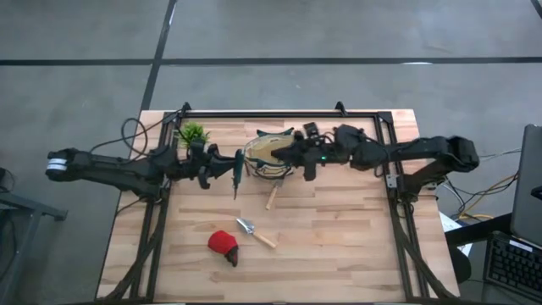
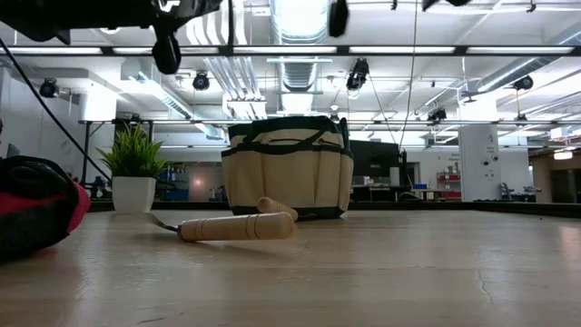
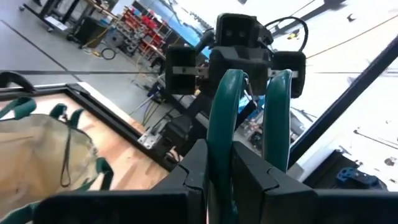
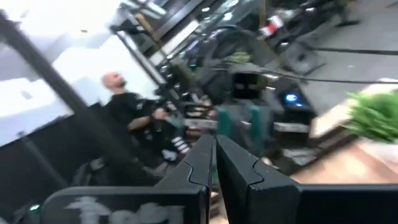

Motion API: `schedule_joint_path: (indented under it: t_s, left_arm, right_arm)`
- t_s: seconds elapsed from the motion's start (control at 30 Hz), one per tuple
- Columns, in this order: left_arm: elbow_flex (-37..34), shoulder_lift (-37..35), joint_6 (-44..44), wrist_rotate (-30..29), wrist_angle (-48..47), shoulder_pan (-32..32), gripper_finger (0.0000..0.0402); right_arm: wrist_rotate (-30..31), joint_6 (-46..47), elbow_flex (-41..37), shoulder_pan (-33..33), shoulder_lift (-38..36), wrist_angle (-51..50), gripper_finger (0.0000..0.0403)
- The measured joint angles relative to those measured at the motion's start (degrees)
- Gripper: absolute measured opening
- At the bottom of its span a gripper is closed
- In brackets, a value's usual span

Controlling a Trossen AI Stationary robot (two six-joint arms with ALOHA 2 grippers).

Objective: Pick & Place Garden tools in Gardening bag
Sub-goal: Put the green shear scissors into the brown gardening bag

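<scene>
My right gripper's fingers are closed and stop short of the pruner in my left gripper. I should open them and take over the pruner's free handle.
My left gripper is shut on a green-handled pruner, held above the table just left of the tan gardening bag. My right gripper is shut on nothing and hovers over the bag's right side. One wooden-handled trowel lies flat on the table in front of the bag. A second trowel's handle lies close to the bag's near side. The red, dark-tipped item rests on the table near the front. The bag stands upright on its base. My left gripper pinches one of the pruner's green handles between its two fingers. The other handle stands free beside the outer side of one finger. The fingers come in about level from the table's left and lie across the pruner, which is lifted clear of the table.
A small green potted plant stands at the back left, near the left arm. A black frame runs around the table's far and side edges. A person shows in the room beyond. There is bare tabletop at the front right.
</scene>
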Motion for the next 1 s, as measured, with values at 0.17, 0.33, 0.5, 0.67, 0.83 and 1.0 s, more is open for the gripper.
schedule_joint_path:
  t_s: [0.17, 0.33, 0.5, 0.67, 0.83, 1.0]
  left_arm:
    - [0.02, -1.05, 2.35, -3.14, -1.64, -0.07, 0.0043]
    - [-0.02, -1.39, 3.93, -9.76, -3.12, -0.11, 0.0043]
    - [0.01, -1.52, 5.72, -12.47, -3.98, -0.11, 0.0043]
    - [0.50, -1.54, 6.18, -12.54, -5.14, -0.11, 0.0043]
    - [0.90, -1.54, 6.21, -14.28, -5.08, -0.15, 0.0043]
    - [1.03, -1.63, 6.36, -14.93, -5.20, -0.11, 0.0043]
  right_arm:
    - [-2.19, -1.01, 7.34, 0.29, 6.31, -10.51, 0.0018]
    - [-3.11, -0.37, 13.86, 0.55, 11.82, -13.63, 0.0018]
    - [-3.08, 2.33, 18.25, 0.48, 16.19, -14.89, 0.0018]
    - [-2.10, 2.97, 20.34, 0.38, 17.66, -16.15, 0.0018]
    - [2.06, 2.83, 20.86, 0.15, 17.77, -16.42, 0.0026]
    - [4.72, 5.02, 20.84, -0.55, 17.72, -16.57, 0.0066]
